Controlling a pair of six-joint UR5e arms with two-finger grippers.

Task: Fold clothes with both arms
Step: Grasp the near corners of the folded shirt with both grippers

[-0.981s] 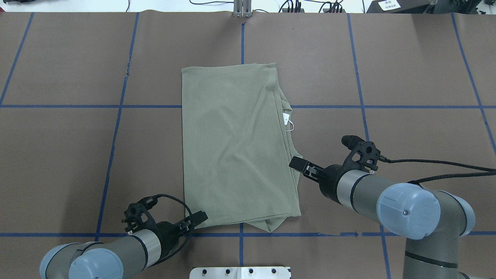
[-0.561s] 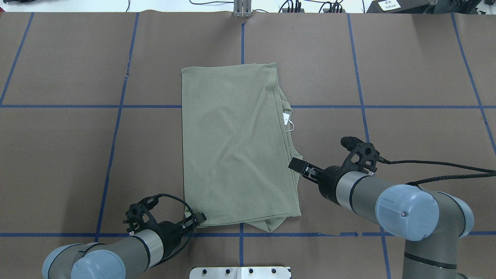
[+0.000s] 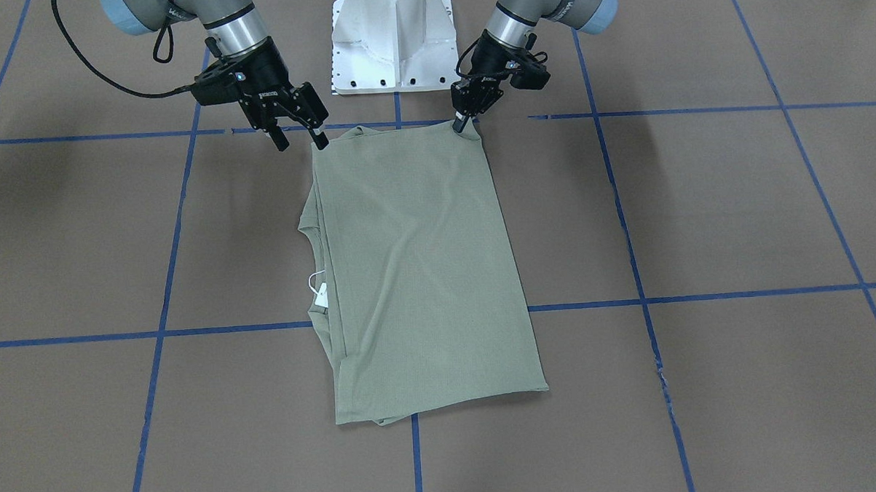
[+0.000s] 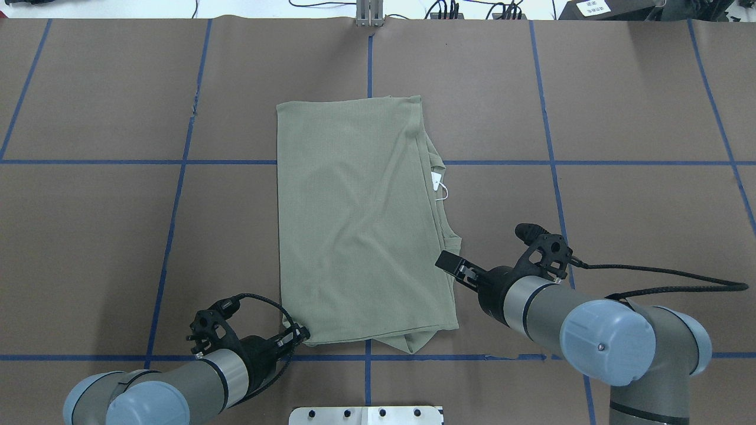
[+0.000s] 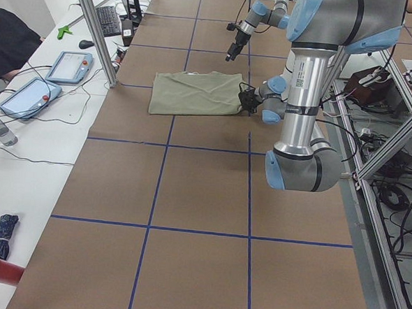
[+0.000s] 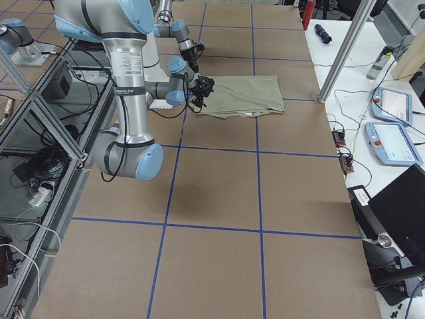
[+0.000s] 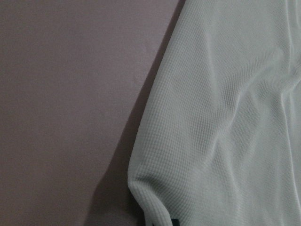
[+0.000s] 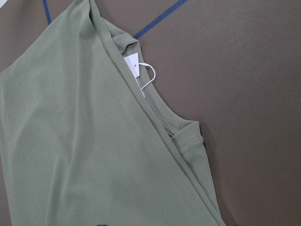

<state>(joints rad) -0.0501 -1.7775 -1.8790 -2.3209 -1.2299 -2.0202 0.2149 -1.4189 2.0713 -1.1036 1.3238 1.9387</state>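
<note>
I keep moving my open right gripper to the shirt's free near corner until its fingers straddle that corner, because my left gripper holds one near corner of the shirt.
The sage-green shirt lies folded into a long rectangle in the middle of the table, also in the front view. Its white hang tag sticks out at the right edge by the collar and shows in the right wrist view. My left gripper is shut on the shirt's near left corner, which is puckered up; in the front view its fingers are together. My right gripper is open and empty, held above the shirt's right edge near the near right corner.
The white pedestal base stands at the near table edge between the arms. Blue tape lines grid the brown table. Cables run along the far edge. Teach pendants and an aluminium post stand beyond the far edge.
My left gripper has closed on the shirt's near left corner and lifted it a little. My right gripper has drawn back slightly toward the robot, still open.
</note>
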